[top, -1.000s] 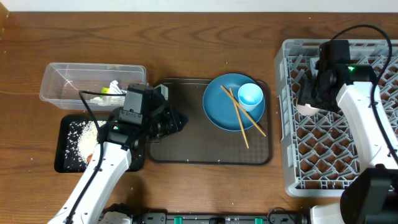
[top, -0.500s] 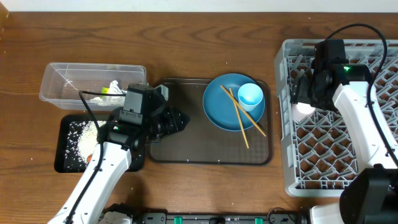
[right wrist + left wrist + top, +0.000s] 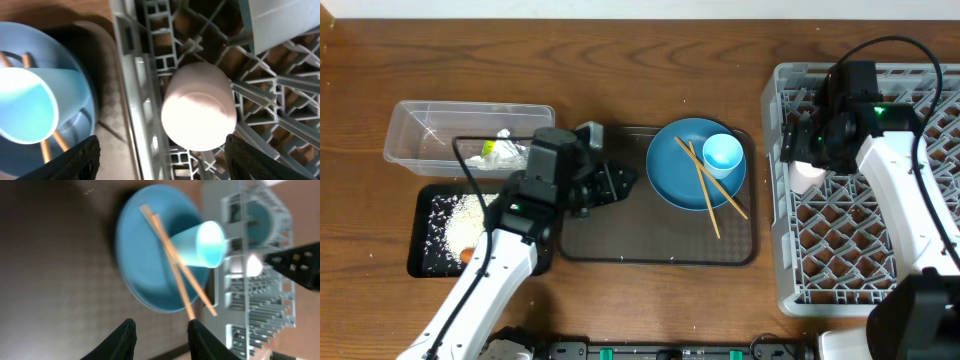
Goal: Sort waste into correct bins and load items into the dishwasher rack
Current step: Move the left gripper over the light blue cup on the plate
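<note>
Next, I lift the light blue cup (image 3: 723, 156) by the cup's rim (image 3: 706, 153) with my left gripper and turn the cup's base toward my right gripper, because the cup is standing on the blue plate with its opening up.
The blue plate (image 3: 678, 170) lies on the brown tray (image 3: 620, 235) with the light blue cup (image 3: 723, 155) upright and the chopsticks (image 3: 712, 195) across it. Just left of the plate, my left gripper (image 3: 625, 183) hovers over the tray; in the left wrist view its fingers (image 3: 125, 340) stand apart with nothing between them, short of the plate (image 3: 145, 265). The pink cup (image 3: 199, 107) sits upside down at the left edge of the dishwasher rack (image 3: 920, 260). My right gripper (image 3: 162, 160) is open wide just off it, not touching. A dish stands beside it.
The clear tub (image 3: 430, 125) at the left holds the snack wrapper (image 3: 500, 152) and the tissue (image 3: 504, 136). In front of it, the black tray (image 3: 420, 255) holds rice (image 3: 455, 215) and the carrot (image 3: 468, 255). The rack's wall (image 3: 135, 75) runs between the cup and the brown tray.
My left gripper has swung right toward the plate and its fingers have parted. My right gripper has opened wider and drawn back, leaving the pink cup standing in the rack.
</note>
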You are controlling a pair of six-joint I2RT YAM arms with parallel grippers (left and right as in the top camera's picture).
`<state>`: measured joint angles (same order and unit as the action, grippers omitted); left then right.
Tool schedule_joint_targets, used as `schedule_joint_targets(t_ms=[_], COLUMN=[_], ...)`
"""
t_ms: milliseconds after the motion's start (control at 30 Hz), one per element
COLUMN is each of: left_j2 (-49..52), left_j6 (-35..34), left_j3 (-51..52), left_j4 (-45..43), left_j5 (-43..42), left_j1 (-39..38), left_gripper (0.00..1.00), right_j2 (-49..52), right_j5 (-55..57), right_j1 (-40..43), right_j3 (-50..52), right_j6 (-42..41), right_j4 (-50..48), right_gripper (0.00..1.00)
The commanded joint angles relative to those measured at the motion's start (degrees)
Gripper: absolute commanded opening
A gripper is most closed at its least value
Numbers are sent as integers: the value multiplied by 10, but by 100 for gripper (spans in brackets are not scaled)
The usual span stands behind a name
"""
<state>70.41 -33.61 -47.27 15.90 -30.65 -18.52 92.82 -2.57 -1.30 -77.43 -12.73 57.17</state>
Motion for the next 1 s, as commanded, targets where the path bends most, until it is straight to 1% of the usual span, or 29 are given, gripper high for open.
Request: schedule_joint_targets(t_ms=[0,100,200,300,367,433,467,500,567,633,700,767,967], left_j2=[-3,-2,7,32,57,85,99,113,146,181,213,241,303], left_j6=[-12,-12,-12,-12,-12,-11,-11,-11,-12,-12,-15,-16,-16], left_j3=[-39,-52,-53,-53,-53,-53,-53,-53,-53,-53,-53,-53,-53], left_j4=[-18,-28,-67,-102,-130,-164,-179,-191,-225,-261,-303,-335,-389], left_j5=[46,112,156,236,262,262,262,262,262,260,253,251,252], left_j1=[-33,-69,-105,-138,-157,-170,-175,-177,-180,-183,-186,-190,-208], left_gripper=[38,40,49,50,59,76,87,93,95,94,84,78,77], right_j2=[-38,-52,-57,-57,-57,-57,-57,-57,-57,-57,-57,-57,-57], right_j5=[-37,-63,-69,-69,-69,-69,-69,-69,-69,-69,-69,-69,-69], right_j1=[-1,-2,-2,-3,-2,-1,-1,-1,-1,-2,-2,-2,-2], right_j3=[-17,-17,-17,-17,-17,-17,-17,-17,-17,-16,-16,-16,-16], right_j6=[13,19,30,30,33,34,34,34,34,34,34,34,34], right_j4=[-7,-13,-19,-21,-17,-14,-14,-15,-14,-14,-14,-13,-12], right_gripper=[80,82,82,82,82,82,82,82,82,82,82,82,82])
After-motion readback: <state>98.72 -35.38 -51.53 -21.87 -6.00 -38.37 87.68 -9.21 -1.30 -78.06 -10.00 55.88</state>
